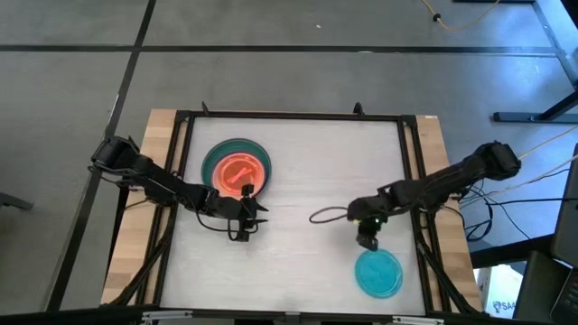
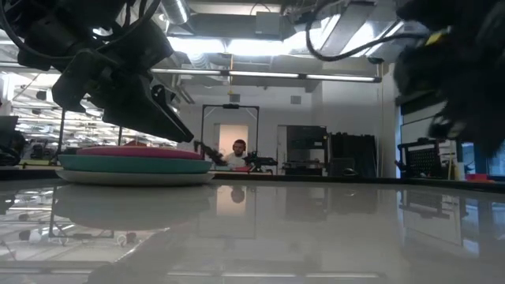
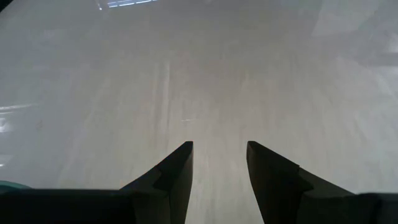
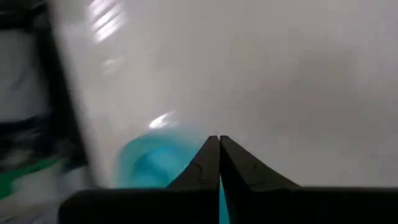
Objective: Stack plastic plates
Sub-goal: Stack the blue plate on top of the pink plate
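Observation:
Next, my right gripper brings the cyan plate (image 1: 378,274) to the table's middle (image 1: 313,208) for my left gripper to stack, because the plate is far from the stack and my left gripper.
A stack of plates (image 1: 237,169) stands on the far left part of the table, a dark teal plate showing under a red-orange one. In the low view the stack (image 2: 130,166) reads as a pale plate at the bottom, then teal, then pink. A single cyan plate (image 1: 377,273) lies flat near the table's near right corner. My left gripper (image 1: 256,217) hovers open just on the near side of the stack, over bare table (image 3: 219,149). My right gripper (image 1: 368,242) is shut and hangs just past the far edge of the cyan plate (image 4: 148,165), fingertips together (image 4: 219,140).
A black cable loop (image 1: 330,215) hangs above the table's middle right, beside my right gripper. A dark frame rail (image 1: 289,116) borders the white tabletop on all sides. The middle of the table between the two arms is bare. A person sits far behind the table (image 2: 237,151).

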Controlling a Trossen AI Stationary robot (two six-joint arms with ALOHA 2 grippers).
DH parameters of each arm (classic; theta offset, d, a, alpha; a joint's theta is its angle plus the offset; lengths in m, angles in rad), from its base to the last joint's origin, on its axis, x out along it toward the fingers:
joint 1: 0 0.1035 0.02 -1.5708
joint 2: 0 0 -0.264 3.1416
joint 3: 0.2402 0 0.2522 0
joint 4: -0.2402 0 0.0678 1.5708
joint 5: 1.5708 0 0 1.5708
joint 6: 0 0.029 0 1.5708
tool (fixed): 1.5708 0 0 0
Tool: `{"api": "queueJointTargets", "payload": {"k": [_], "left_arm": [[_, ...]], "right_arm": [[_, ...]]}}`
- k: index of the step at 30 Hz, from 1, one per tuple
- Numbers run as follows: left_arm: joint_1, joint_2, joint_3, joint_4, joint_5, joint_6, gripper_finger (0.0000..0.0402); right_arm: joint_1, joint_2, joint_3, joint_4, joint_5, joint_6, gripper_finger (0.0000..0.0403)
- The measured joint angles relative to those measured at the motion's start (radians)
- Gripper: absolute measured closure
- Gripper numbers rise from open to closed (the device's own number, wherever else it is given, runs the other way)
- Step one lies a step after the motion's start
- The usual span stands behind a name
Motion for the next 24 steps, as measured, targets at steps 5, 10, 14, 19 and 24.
{"api": "queueJointTargets", "payload": {"k": [5,10,14,19,24], "left_arm": [[0.0,0.0,0.0,0.0,0.0,0.0,0.0257],[0.006,0.0,0.0,0.001,-0.004,0.0,0.0257],[0.007,0.0,0.0,0.0,-0.008,-0.001,0.0257],[0.007,0.0,0.0,0.0,-0.008,0.0,0.0257],[0.007,0.0,0.0,0.001,-0.008,0.0,0.0257]], "right_arm": [[0.1,0.003,0.036,0.002,-0.124,0.168,0.0398],[0.246,0.077,0.036,0.08,-0.129,0.294,0.0398],[0.321,0.188,0.035,0.159,-0.131,0.292,0.0398],[0.317,0.309,0.039,0.207,-0.121,0.123,0.0397],[0.232,0.32,0.071,0.213,0.056,-0.06,0.0397]]}}
